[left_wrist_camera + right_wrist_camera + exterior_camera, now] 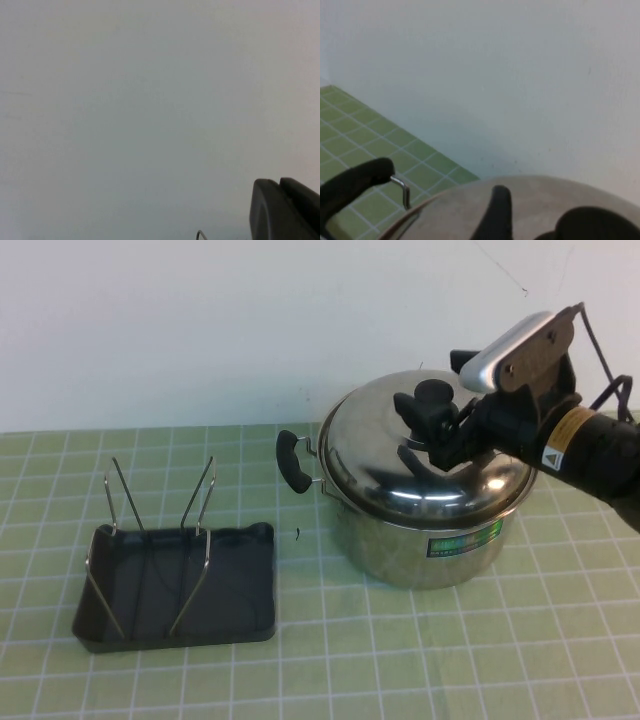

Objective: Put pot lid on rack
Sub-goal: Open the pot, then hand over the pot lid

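Note:
The pot lid (375,452) will stand on its edge when I lower it between the rack's wire uprights, because they lean apart with a gap (155,555) between them.
The shiny steel pot lid (420,465) with its black knob (432,392) sits on the pot (420,540) right of centre. My right gripper (432,412) is open at the knob, its jaws on either side of it. In the right wrist view one finger (497,212) stands apart from the knob (597,225) above the lid (535,200). The dark grey rack (235,585) with wire uprights (200,495) lies on the table at the left. My left gripper (285,212) is shut and faces the white wall; it is out of the high view.
The pot's black side handle (295,462) points toward the rack and also shows in the right wrist view (355,182). A green checked mat (400,660) covers the table. A white wall (250,320) stands behind. A thin wire tip (200,234) shows in the left wrist view.

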Robot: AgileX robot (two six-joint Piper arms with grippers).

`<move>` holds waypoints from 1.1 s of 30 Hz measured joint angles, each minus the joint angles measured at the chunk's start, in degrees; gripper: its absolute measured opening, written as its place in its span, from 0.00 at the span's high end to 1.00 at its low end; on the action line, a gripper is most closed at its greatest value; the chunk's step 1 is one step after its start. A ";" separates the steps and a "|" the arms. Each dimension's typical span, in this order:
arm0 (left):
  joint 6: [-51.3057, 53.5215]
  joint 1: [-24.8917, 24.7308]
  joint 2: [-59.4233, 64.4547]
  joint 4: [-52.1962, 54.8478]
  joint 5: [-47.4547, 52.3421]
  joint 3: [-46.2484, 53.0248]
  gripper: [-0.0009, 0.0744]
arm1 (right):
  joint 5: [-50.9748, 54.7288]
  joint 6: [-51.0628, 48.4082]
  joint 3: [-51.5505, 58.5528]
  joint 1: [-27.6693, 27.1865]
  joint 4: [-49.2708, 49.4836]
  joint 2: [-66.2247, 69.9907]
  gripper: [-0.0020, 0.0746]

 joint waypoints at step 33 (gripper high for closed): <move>-93.75 0.00 0.00 22.42 -10.04 0.08 0.12 | -16.80 5.47 -0.15 7.17 -2.51 -14.25 0.51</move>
